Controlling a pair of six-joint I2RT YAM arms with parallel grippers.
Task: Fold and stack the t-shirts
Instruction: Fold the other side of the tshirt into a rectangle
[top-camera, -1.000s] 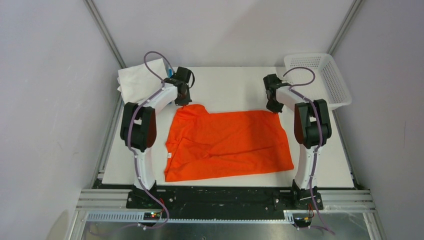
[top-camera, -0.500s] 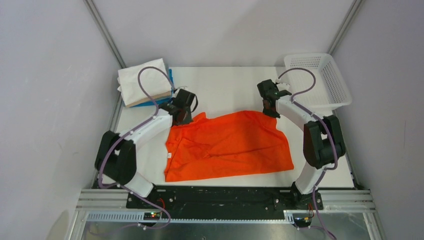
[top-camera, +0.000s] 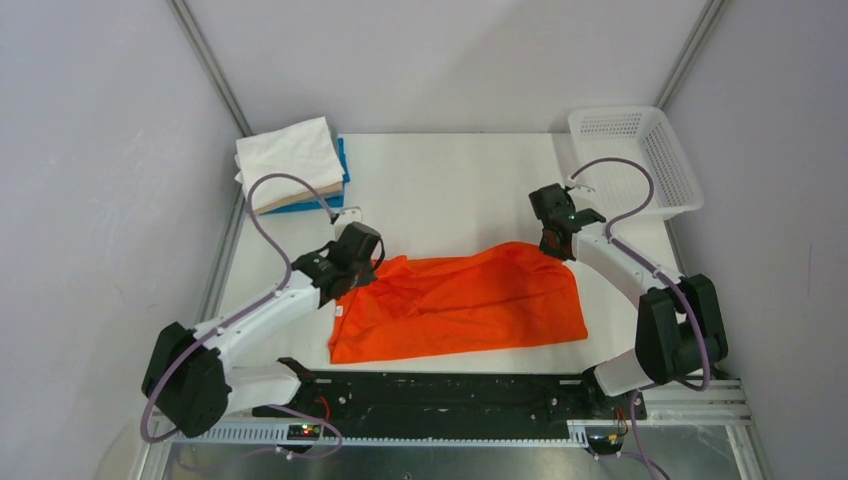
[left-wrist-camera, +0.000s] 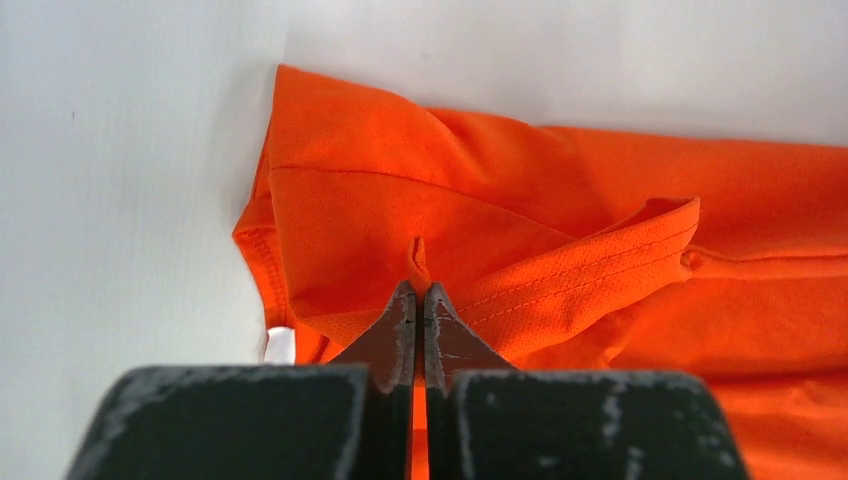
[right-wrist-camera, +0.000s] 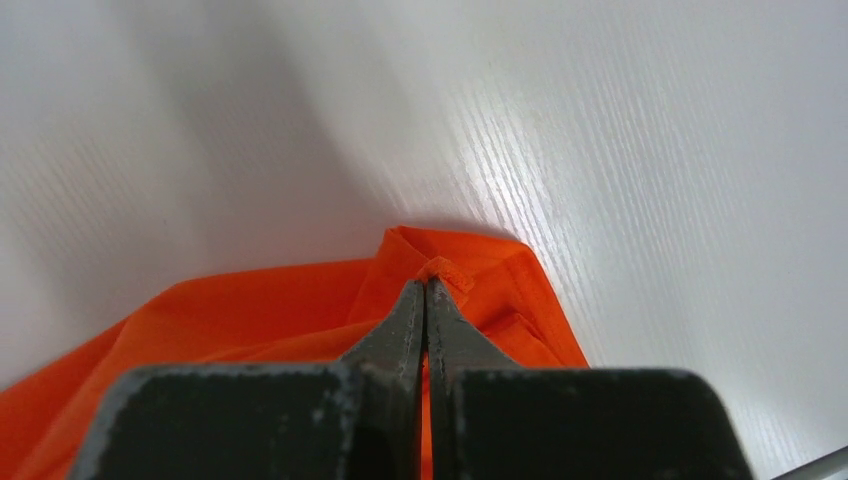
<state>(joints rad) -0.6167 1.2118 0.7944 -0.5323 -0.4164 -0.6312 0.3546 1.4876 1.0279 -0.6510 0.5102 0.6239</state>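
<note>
Next, I pull the held corner (top-camera: 556, 266) toward the front to straighten the t-shirt's edge before opening, because the orange t-shirt's far edge (top-camera: 510, 247) bows away near my right gripper.
The bright orange t-shirt (top-camera: 460, 300) lies in the near middle of the table, its far edge lifted and folding toward the front. My left gripper (top-camera: 366, 268) is shut on the shirt's far left corner; in the left wrist view the orange cloth (left-wrist-camera: 480, 210) is pinched between the closed tips (left-wrist-camera: 418, 292). My right gripper (top-camera: 556, 247) is shut on the far right corner; in the right wrist view a fold of orange cloth (right-wrist-camera: 300, 300) sits in the closed tips (right-wrist-camera: 425, 288). A pile of folded shirts (top-camera: 290, 162), white over beige over blue, sits at the far left corner.
A white plastic mesh basket (top-camera: 645, 160) stands at the far right corner. The white table (top-camera: 450, 180) shows bare behind the orange shirt. Metal frame posts rise at both far corners.
Both grippers have drawn the shirt's far edge toward the front of the table. The orange cloth has shrunk a little in depth. Both arms have swung outward and lower.
</note>
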